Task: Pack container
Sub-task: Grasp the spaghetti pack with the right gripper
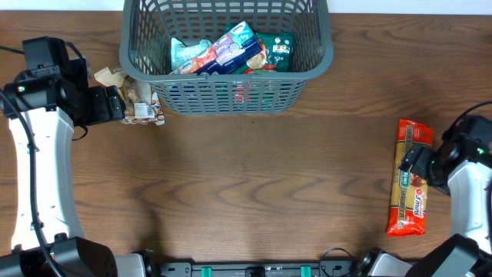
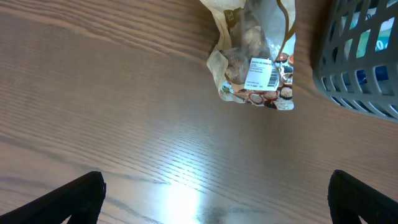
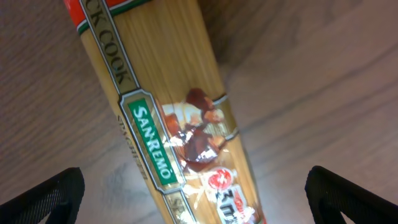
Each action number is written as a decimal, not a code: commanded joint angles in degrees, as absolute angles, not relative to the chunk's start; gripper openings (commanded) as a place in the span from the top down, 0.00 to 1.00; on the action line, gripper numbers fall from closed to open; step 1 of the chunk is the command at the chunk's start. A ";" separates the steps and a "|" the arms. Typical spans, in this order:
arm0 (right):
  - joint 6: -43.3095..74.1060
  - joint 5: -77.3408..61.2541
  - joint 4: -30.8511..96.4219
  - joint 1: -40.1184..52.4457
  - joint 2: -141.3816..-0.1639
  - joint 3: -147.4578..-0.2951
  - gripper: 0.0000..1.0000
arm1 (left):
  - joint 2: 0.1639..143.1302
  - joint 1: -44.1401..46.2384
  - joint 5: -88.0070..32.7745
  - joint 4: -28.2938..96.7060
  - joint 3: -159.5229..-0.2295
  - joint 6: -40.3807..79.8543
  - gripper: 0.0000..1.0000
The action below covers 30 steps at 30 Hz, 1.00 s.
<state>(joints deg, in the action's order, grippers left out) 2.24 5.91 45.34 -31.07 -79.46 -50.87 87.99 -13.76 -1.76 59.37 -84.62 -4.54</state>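
Observation:
I keep lowering until my right gripper's open fingers, which straddle the narrow width of the spaghetti packet (image 1: pixel 408 192), are on either side of its long sides (image 3: pixel 231 118), and then close them.
The dark grey slatted container (image 1: pixel 307 65) stands at the top middle of the table with several grocery packets inside; its corner shows in the left wrist view (image 2: pixel 360 68). A clear bag of brown snacks (image 1: pixel 137 100) lies on the table just left of the container, also in the left wrist view (image 2: pixel 258 68). My left gripper (image 2: pixel 214 199) is open and empty, just short of that bag. A long spaghetti packet (image 1: pixel 409 177) lies at the right, also in the right wrist view (image 3: pixel 168 118). My right gripper (image 3: pixel 196 193) is open, its fingers straddling the packet from above.
Packets in the container include a teal pouch (image 1: pixel 188 54), a blue and red pack (image 1: pixel 231 50) and a green packet (image 1: pixel 280 52). Bare wooden tabletop (image 1: pixel 254 185) spans the middle. The arms' bases sit at the front edge.

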 commanded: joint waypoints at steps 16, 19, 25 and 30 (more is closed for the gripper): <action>1.15 5.15 31.14 -31.53 -82.02 -45.15 0.01 | 87.55 -13.67 -2.15 59.46 -84.58 -4.69 0.01; 1.17 5.06 29.91 -31.51 -84.20 -45.15 0.01 | 87.55 -13.67 -2.15 59.46 -84.58 -4.69 0.01; 1.17 4.91 29.08 -31.46 -89.34 -45.15 0.01 | 87.55 -13.67 -2.15 59.48 -84.58 -4.67 0.01; 1.21 4.89 29.12 -31.46 -92.27 -45.15 0.01 | 87.55 -13.67 -2.15 59.46 -84.58 -4.69 0.01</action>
<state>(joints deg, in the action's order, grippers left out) 2.07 4.91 29.23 -31.07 -90.76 -45.56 87.99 -13.76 -1.76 59.37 -84.62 -4.54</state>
